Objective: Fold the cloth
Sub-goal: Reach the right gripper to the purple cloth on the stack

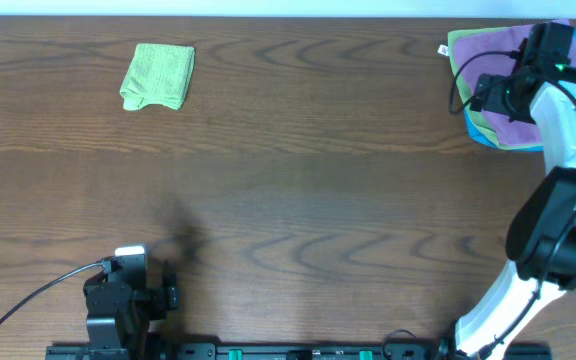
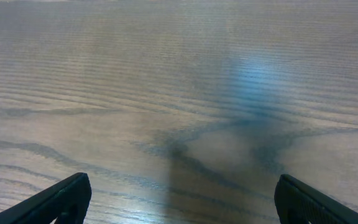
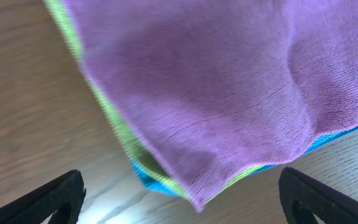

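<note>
The purple cloth's corner (image 3: 197, 196) is on top and points between the open fingers of my right gripper, so I keep moving down until the fingers close on the cloth's purple edge (image 3: 155, 152).
The lilac-purple cloth (image 1: 513, 60) lies on top of a stack of cloths at the table's far right, with its small white tag (image 1: 442, 48) at the far left corner. In the right wrist view the cloth (image 3: 229, 81) fills the upper frame, one corner pointing down between my fingers. My right gripper (image 1: 488, 95) hovers over the stack's left edge; it (image 3: 179, 186) is open and holds nothing. My left gripper (image 1: 168, 297) is at the near left; it (image 2: 183, 186) is open over bare wood.
Under the purple cloth lie a green cloth (image 3: 120, 134) and a blue cloth (image 3: 157, 180), their edges showing. A folded green cloth (image 1: 158, 75) lies at the far left. The table is dark wood (image 1: 298, 180).
</note>
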Motion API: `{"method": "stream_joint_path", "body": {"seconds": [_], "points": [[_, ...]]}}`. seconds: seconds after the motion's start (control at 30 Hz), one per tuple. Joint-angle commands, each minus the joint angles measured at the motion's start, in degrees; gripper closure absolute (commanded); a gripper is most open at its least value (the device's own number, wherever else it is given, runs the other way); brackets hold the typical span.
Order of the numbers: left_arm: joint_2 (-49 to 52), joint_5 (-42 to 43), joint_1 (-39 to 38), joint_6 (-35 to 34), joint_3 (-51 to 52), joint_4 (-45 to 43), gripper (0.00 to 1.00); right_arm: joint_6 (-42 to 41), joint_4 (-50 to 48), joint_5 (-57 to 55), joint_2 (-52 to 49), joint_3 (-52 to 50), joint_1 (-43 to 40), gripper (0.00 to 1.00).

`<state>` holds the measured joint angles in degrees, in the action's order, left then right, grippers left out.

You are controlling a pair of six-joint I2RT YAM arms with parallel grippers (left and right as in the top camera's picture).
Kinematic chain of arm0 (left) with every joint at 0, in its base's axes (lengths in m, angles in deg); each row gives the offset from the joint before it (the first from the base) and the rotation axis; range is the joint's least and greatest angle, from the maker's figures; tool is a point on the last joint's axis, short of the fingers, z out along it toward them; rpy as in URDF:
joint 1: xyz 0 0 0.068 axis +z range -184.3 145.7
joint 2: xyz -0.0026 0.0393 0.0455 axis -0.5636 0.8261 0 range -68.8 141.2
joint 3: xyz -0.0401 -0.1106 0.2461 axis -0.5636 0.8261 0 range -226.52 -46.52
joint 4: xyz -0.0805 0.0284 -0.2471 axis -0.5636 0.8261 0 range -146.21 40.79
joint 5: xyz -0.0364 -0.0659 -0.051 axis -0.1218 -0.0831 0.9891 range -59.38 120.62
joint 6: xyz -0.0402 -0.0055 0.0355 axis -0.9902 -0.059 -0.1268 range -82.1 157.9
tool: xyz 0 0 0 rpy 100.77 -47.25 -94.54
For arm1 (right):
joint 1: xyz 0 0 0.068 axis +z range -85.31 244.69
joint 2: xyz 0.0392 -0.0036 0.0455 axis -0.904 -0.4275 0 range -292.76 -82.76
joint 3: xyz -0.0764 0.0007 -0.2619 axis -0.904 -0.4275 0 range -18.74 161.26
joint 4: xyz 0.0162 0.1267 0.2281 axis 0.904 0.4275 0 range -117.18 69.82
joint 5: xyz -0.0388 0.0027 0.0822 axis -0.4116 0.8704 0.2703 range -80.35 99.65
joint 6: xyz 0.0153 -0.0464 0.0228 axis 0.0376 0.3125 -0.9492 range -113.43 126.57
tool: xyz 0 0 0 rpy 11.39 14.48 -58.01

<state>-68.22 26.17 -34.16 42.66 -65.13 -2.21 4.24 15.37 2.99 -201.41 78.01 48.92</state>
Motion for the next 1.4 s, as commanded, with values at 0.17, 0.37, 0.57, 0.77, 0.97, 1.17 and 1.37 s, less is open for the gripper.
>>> {"method": "stream_joint_path", "body": {"seconds": [0.17, 0.37, 0.57, 0.77, 0.97, 1.17, 1.37], "points": [[-0.4, 0.5, -0.3, 1.5, 0.6, 3.1, 0.05, 1.9, -0.8, 4.0, -3.5, 1.0, -1.8, 0.01], [-0.4, 0.5, -0.3, 1.5, 0.6, 3.1, 0.05, 3.3, -1.5, 5.6, -5.2, 1.0, -1.8, 0.01], [-0.4, 0.5, -0.3, 1.5, 0.6, 3.1, 0.05, 3.3, -2.8, 5.6, -6.6, 1.0, -1.9, 0.05], [-0.4, 0.5, -0.3, 1.5, 0.6, 3.1, 0.04, 3.3, -3.7, 5.6, -8.3, 1.0, -1.9, 0.08], [-0.4, 0.5, -0.3, 1.5, 0.6, 3.1, 0.05, 3.3, -4.7, 5.6, -9.8, 1.0, -1.9, 0.16], [-0.4, 0.5, -0.3, 1.5, 0.6, 3.1, 0.05, 3.3, -5.8, 5.6, -10.0, 1.0, -1.9, 0.25], [-0.4, 0.5, -0.3, 1.5, 0.6, 3.1, 0.05, 3.3, -5.3, 5.6, -10.0, 1.0, -1.9, 0.2]]}}
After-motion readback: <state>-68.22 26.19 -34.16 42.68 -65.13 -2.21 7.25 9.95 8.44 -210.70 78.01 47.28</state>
